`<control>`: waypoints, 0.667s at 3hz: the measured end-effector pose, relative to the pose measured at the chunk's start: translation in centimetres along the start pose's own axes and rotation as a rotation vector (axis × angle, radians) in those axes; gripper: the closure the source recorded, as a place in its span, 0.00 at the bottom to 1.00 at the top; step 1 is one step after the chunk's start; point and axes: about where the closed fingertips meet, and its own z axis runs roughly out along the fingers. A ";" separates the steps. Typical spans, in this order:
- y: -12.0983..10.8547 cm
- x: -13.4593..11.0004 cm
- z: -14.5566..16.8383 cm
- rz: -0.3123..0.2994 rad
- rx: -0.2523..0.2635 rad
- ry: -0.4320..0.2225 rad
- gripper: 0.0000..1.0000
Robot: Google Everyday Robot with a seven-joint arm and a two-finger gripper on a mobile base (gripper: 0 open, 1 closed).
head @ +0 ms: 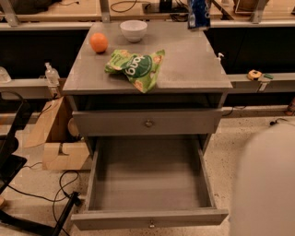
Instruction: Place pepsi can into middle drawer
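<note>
I should lower the pepsi can (199, 14) with my gripper past the cabinet's front corner (227, 90) before I swing it into the open middle drawer, because the can hangs high above the cabinet top.
The pepsi can (199, 14), dark blue with white marks, hangs in the air above the back right corner of the grey cabinet top (193, 69), its upper part cut by the frame's top edge. My gripper holds it from above and is itself beyond that edge. The middle drawer (147, 177) is pulled fully open below, its plain grey inside bare, with a small knob on its front (150, 224). The can is far behind and above the drawer opening.
An orange (98, 42), a white bowl (133, 29) and a green chip bag (137, 67) lie on the cabinet top. The upper drawer (148, 123) is shut. My white arm body (267, 184) fills the lower right. A cardboard box (60, 147) and cables lie at the left.
</note>
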 end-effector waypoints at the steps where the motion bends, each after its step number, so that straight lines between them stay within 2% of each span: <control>1: 1.7 -2.2 -9.8 -0.048 0.009 -0.223 1.00; 2: 2.0 1.9 -10.2 -0.018 -0.050 -0.297 1.00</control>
